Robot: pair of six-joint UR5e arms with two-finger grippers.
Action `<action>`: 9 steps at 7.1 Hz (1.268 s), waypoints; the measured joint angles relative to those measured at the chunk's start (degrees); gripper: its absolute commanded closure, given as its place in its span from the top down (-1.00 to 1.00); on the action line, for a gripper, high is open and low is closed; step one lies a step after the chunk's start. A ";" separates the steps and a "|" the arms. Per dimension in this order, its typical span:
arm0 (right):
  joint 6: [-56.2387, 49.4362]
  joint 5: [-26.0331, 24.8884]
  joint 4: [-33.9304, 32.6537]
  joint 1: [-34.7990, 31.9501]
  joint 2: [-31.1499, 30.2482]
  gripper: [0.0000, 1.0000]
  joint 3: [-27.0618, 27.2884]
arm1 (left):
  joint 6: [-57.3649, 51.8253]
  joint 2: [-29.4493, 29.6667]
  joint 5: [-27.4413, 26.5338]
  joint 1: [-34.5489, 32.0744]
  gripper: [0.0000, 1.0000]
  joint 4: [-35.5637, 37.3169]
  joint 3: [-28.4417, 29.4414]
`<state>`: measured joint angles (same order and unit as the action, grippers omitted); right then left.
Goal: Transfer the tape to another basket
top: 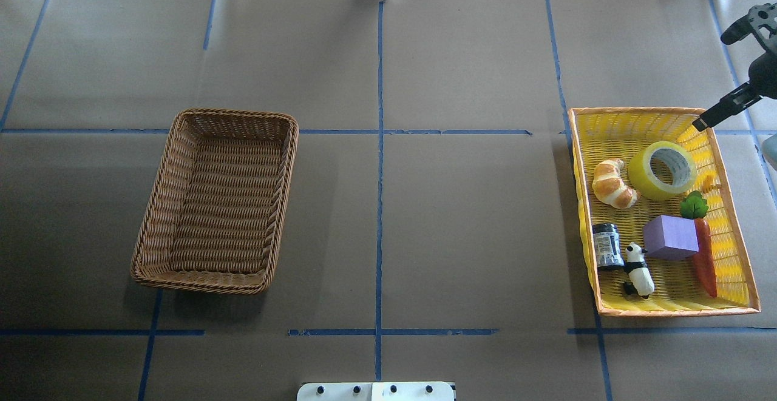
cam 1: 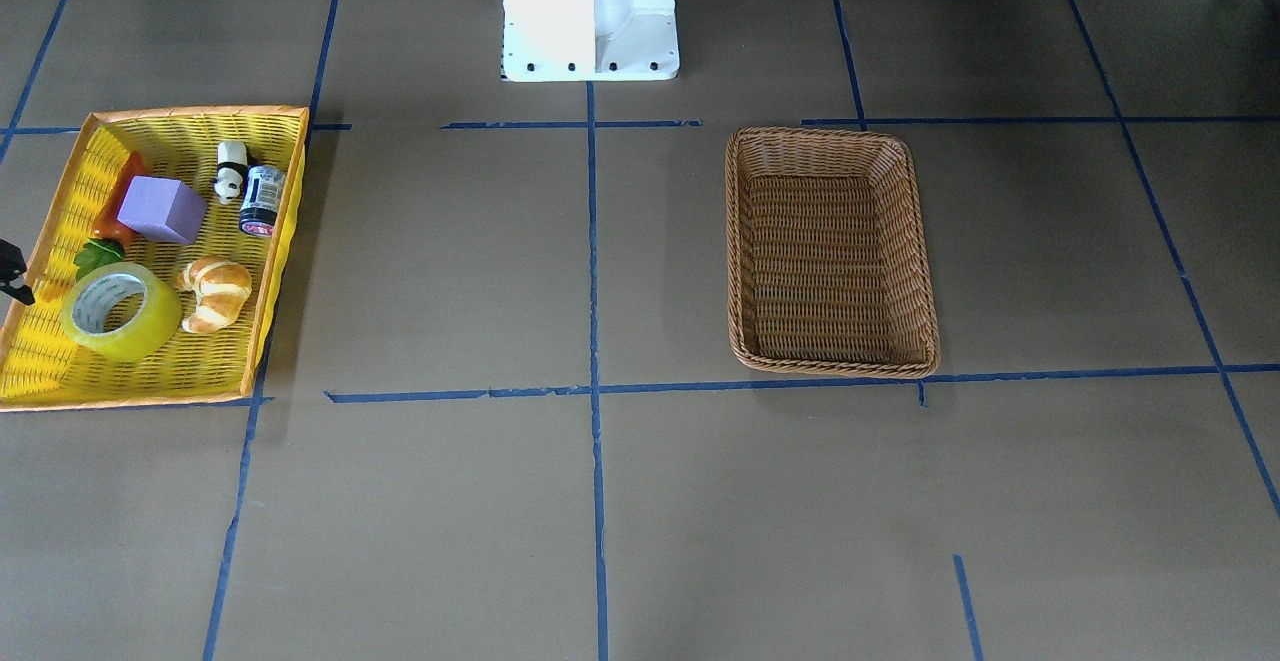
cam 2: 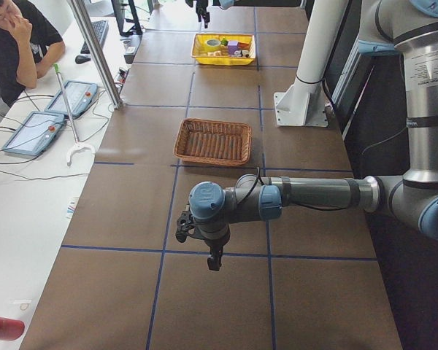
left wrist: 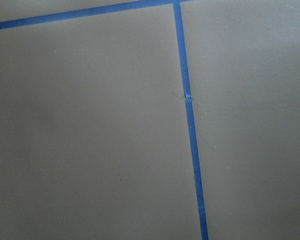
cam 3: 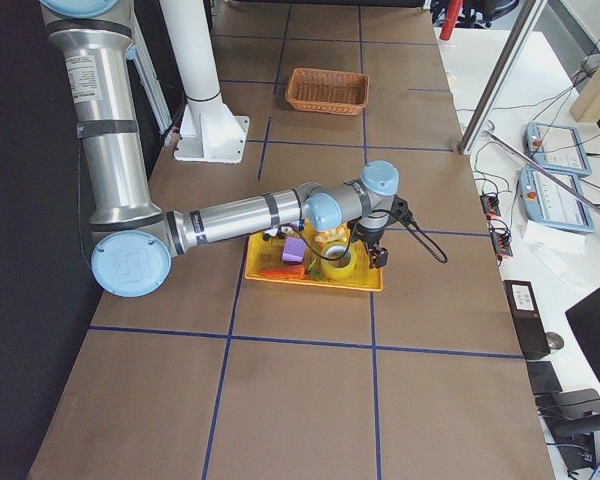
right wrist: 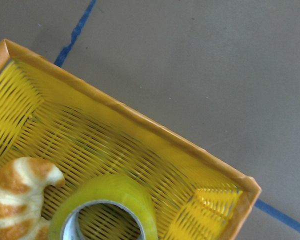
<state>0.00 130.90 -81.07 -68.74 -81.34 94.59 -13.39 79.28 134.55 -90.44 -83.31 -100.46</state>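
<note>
The tape (cam 1: 152, 327) will come loose at once and leave the croissant behind when the robot lifts it, since only yellow mesh shows through the white core (cam 1: 126, 309).
The tape (top: 642, 173), a yellow-green roll with a white core, lies in the far part of the yellow mesh tray (top: 637, 111) at the table's right. It also shows in the front view (cam 1: 140, 338) and the right wrist view (right wrist: 115, 189). My right gripper (top: 713, 79) is open and empty above the tray's far right corner, apart from the tape. The brown wicker basket (top: 285, 195) stands empty at the table's left, also in the front view (cam 1: 735, 241). My left gripper (cam 2: 204, 244) shows only in the exterior left view, nearer the camera than the basket; I cannot tell its state.
The tray also holds a croissant (top: 613, 184), a purple block (top: 671, 237), a carrot (top: 705, 261), a toy panda (top: 638, 276) and a small can (top: 606, 244). An operator (cam 2: 14, 44) sits beside the table. The robot's white base (cam 1: 590, 11) stands at the near edge.
</note>
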 measured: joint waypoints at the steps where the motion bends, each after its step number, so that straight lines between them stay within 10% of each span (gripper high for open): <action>1: 1.15 -0.06 0.69 1.11 0.65 1.00 -1.01 | -0.03 0.00 0.00 0.00 1.00 -0.01 0.03; 9: 1.56 -0.02 7.46 5.94 0.57 0.98 -9.07 | 0.03 0.00 0.01 0.01 1.00 0.04 0.14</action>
<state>1.57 130.88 -73.60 -62.80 -80.78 85.52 -13.36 79.28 134.56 -90.44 -83.27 -100.33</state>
